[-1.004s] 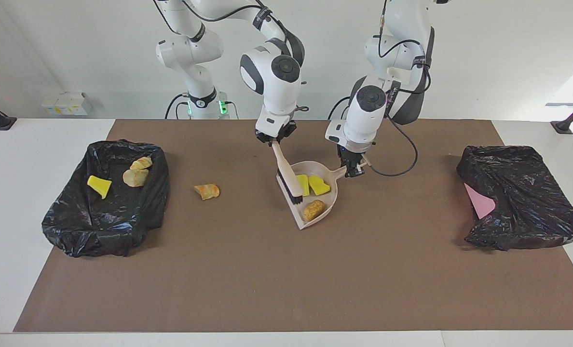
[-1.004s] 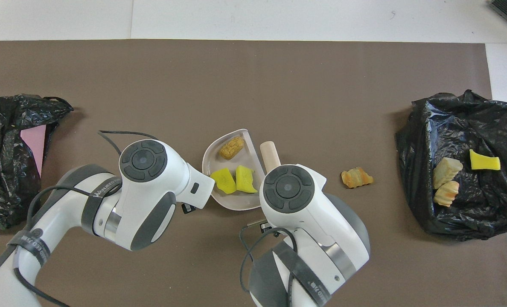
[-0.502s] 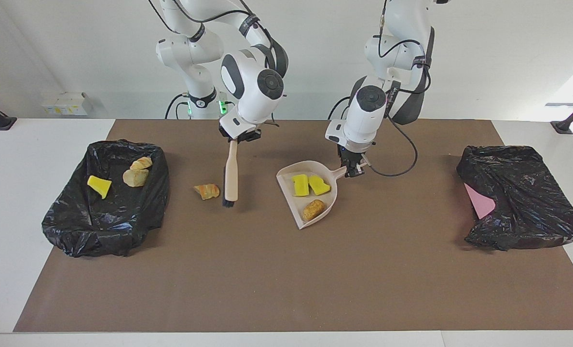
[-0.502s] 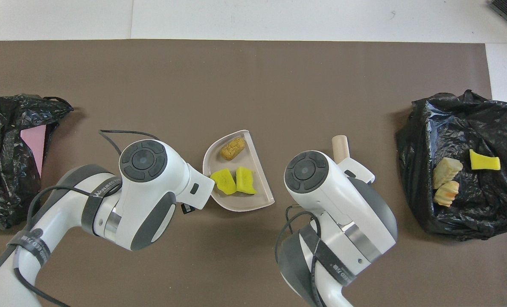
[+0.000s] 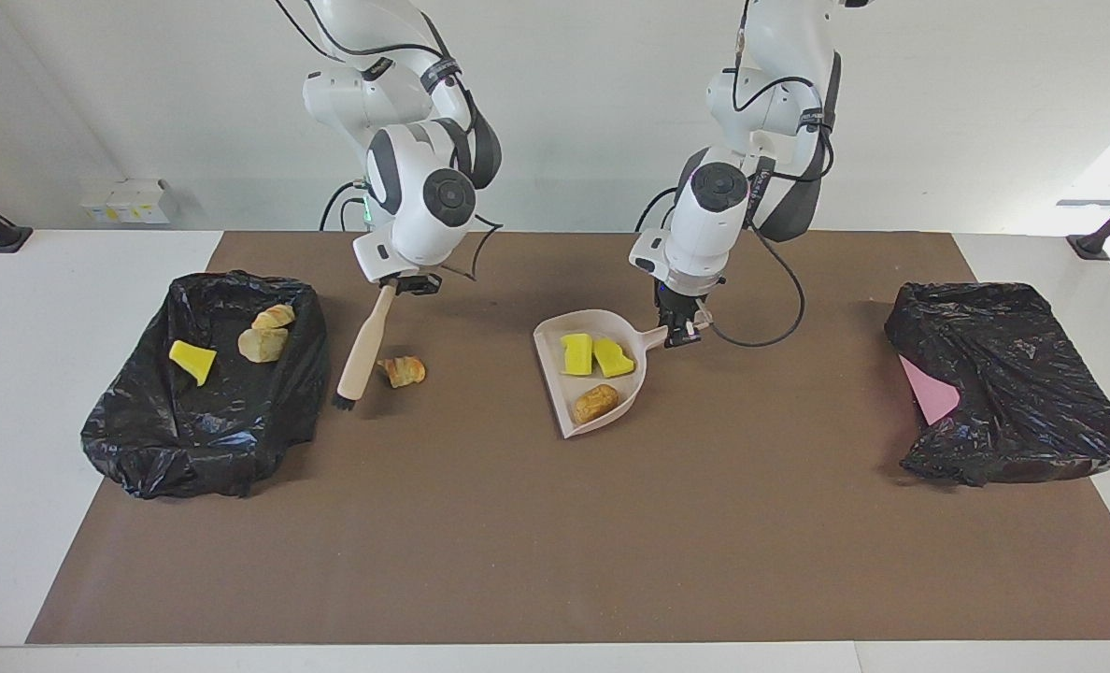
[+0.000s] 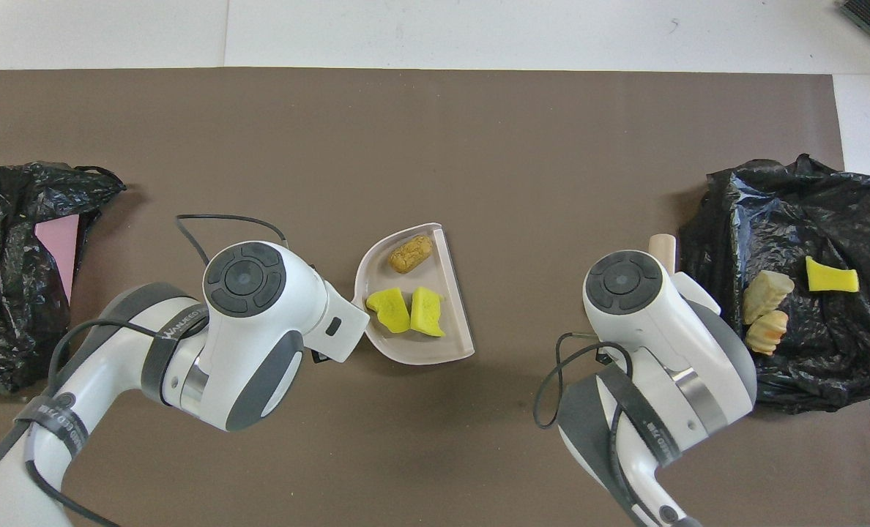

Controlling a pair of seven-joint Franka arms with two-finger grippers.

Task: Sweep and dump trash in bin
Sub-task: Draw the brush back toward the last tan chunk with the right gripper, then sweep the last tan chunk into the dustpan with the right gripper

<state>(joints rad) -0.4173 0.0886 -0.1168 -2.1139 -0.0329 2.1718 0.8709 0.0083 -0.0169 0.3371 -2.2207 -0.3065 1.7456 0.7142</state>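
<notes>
My right gripper should sweep toward the dustpan before my left gripper empties it, because the tan scrap point(image 5: 405, 371) is between the brush and the dustpan's open edge point(image 5: 554, 383).
A beige dustpan point(image 5: 628, 329) point(image 6: 413, 348) rests on the brown mat mid-table, and my left gripper point(image 5: 681, 332) is shut on its handle. It holds trash: two yellow chunks point(image 5: 576, 354) point(image 6: 389, 309) and a brown lump point(image 5: 596, 402) point(image 6: 410, 253). My right gripper point(image 5: 398, 280) is shut on the handle of a beige brush point(image 5: 363, 346), whose bristles touch the mat. One tan scrap point(image 5: 404, 371) lies beside the brush, on the dustpan's side of it. The black-lined bin point(image 5: 144, 439) point(image 6: 794, 380) at the right arm's end holds three scraps. The right arm hides the loose scrap in the overhead view.
A second black bag point(image 5: 1013, 374) point(image 6: 3, 293) with a pink sheet point(image 5: 929, 391) inside lies at the left arm's end. The brush stands between the loose scrap and the bin.
My right arm carried the brush away from the dustpan's mouth, past the loose scrap, toward the bin. The dustpan turned and shifted slightly in the left gripper.
</notes>
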